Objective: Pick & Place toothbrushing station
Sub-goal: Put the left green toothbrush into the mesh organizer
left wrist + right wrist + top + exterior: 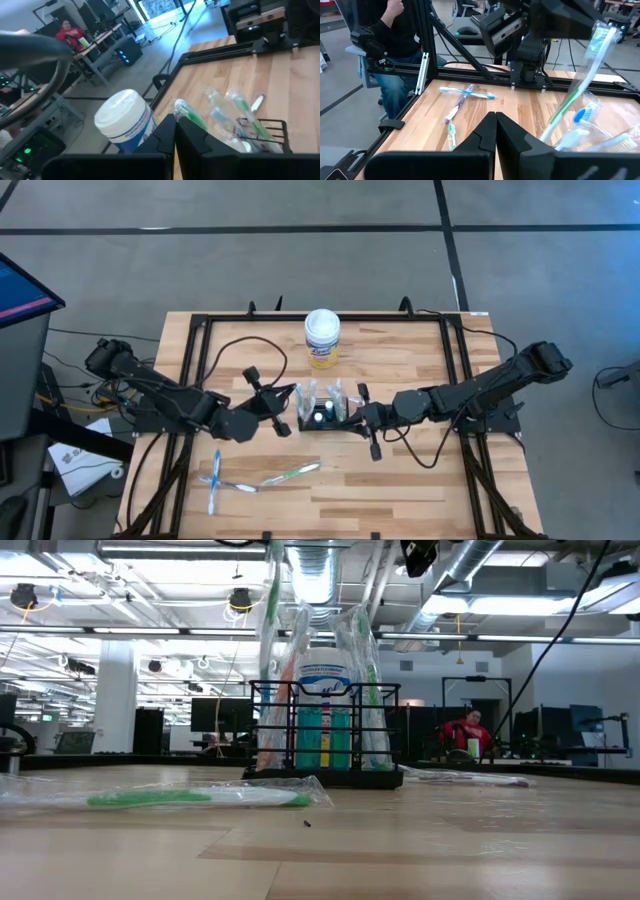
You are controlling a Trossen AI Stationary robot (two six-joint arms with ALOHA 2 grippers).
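The green wrapped toothbrush [268,625] is hanging upright over the caddy's open top [268,688]. My left gripper should lower it next until it stands inside, then let go.
The toothbrushing station [322,416] is a small black wire caddy standing on its base mid-table; it also shows in the low view [325,730] and the left wrist view [267,131]. Several wrapped toothbrushes [585,75] stand upright in it. My left gripper [290,418] is shut just left of the caddy, at the top of a green wrapped toothbrush [186,114]. My right gripper [352,418] is shut just right of the caddy, and its fingers [495,125] have nothing between them. My left gripper's shut fingertips [172,125] stand right at the top end of the green wrapped toothbrush [180,106], coming nearly level from the table's left. Whether they touch it I cannot tell.
A white-lidded round canister [322,338] stands behind the caddy. Loose wrapped toothbrushes lie near the front left: a blue and a purple one crossed [216,480] and a green one [291,473], which is close in the low view [190,797]. A person sits beyond the table [395,40].
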